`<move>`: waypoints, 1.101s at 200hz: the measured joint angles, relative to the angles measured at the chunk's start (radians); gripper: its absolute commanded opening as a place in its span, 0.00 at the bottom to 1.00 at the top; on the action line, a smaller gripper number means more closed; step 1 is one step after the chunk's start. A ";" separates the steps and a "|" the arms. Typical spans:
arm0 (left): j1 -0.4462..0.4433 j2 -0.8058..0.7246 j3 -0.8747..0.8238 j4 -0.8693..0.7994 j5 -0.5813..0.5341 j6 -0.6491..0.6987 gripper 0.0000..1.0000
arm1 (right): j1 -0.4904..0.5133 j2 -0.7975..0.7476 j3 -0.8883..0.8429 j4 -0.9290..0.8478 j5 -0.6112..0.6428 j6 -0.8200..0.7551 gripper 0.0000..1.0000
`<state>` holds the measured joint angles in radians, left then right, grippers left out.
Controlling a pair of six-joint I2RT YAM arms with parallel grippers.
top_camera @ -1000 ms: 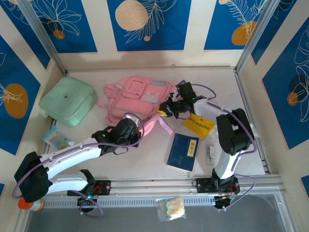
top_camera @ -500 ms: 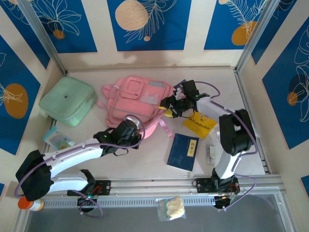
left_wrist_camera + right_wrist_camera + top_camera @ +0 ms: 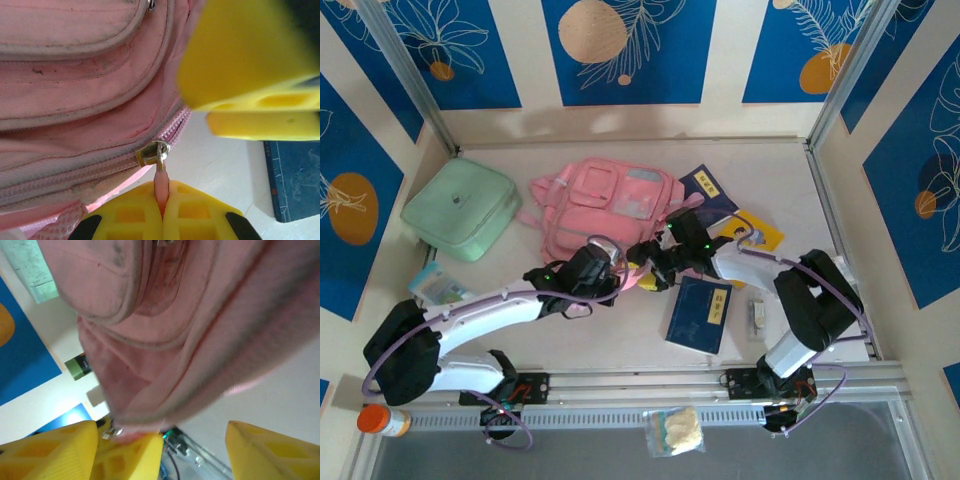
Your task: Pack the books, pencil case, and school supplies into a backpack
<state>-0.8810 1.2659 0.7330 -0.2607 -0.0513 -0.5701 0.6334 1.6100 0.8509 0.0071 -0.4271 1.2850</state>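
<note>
The zipper slider (image 3: 154,151) is at the backpack's slack corner, so the robot's right gripper should keep the backpack's side edge (image 3: 178,121) steady before the left gripper pulls along the backpack's near edge.
The pink backpack (image 3: 605,205) lies at the back middle of the table. My left gripper (image 3: 628,278) is at its near right corner, shut on the pink zipper pull (image 3: 161,186) just below the metal slider (image 3: 153,152). My right gripper (image 3: 653,264) hovers open right beside it, with its fingers (image 3: 245,55) straddling that corner of the backpack (image 3: 175,340). One navy book (image 3: 700,312) lies near the front. Another navy book (image 3: 706,188) lies behind the right arm, and the yellow booklet (image 3: 757,232) is beside it.
A mint green pouch (image 3: 460,208) sits at the back left. A small card pack (image 3: 440,288) lies by the left wall, and a small pale item (image 3: 757,315) lies right of the near book. An orange-capped bottle (image 3: 375,420) and a clear bag (image 3: 675,430) sit off the front edge.
My right gripper has opened and swung from the backpack's right side down to the left gripper. The far navy book has come into view. My left gripper stays shut on the pull.
</note>
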 measured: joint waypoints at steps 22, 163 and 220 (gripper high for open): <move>0.000 0.000 0.005 -0.003 0.000 0.000 0.00 | 0.013 0.077 0.045 0.022 0.029 0.029 0.31; -0.060 0.029 0.040 0.060 -0.006 -0.078 0.00 | -0.172 0.165 0.321 -0.461 -0.062 -0.408 0.00; -0.060 0.008 0.034 0.009 -0.100 -0.105 0.00 | -0.217 0.207 0.471 -0.590 -0.078 -0.538 0.00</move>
<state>-0.9413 1.2739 0.7673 -0.2516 -0.1516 -0.6754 0.4164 1.8172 1.3216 -0.5831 -0.5053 0.7467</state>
